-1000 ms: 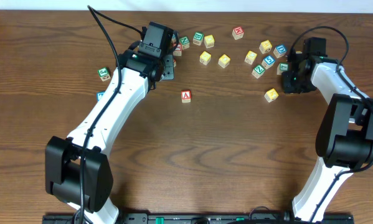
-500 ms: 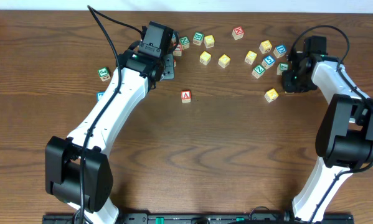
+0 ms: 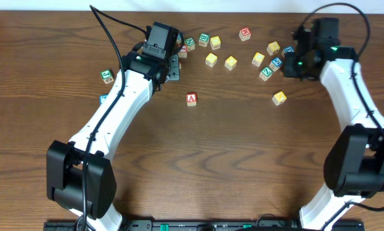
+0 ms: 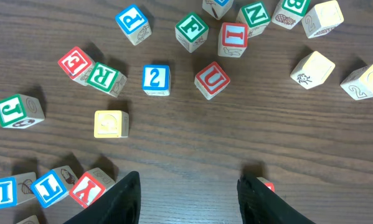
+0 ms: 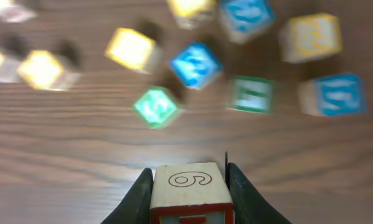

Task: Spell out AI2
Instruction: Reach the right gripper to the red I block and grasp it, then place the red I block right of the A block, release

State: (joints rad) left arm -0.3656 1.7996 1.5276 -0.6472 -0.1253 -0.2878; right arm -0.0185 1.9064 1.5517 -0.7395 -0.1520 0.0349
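My right gripper is carrying the squarely held red-framed block (image 5: 191,186) to open wood (image 3: 206,100) beside the "A" block. It should keep going there until the red-framed block stands in line with "A".
The red-framed "A" block (image 3: 191,99) lies alone on the table, near of my left gripper (image 3: 170,67). In the left wrist view the blue-framed "2" block (image 4: 155,79) and the red-framed "I" block (image 4: 233,38) lie among scattered blocks, beyond my open, empty left gripper (image 4: 189,190). My right gripper (image 5: 189,183) is shut on a red-framed block (image 5: 189,183) with an outlined "6" on top; its letter is hidden. In the overhead view the right gripper (image 3: 295,64) hovers at the right block cluster.
Near the "2" lie a red "U" block (image 4: 212,79), a red "E" block (image 4: 192,31) and a plain yellow block (image 4: 110,123). A yellow block (image 3: 279,97) lies apart at the right. Blue, green and yellow blocks (image 5: 195,65) lie below the right gripper.
My right arm has lifted and swung toward the far edge, away from the lone yellow block. The left arm and the "A" block have not moved.
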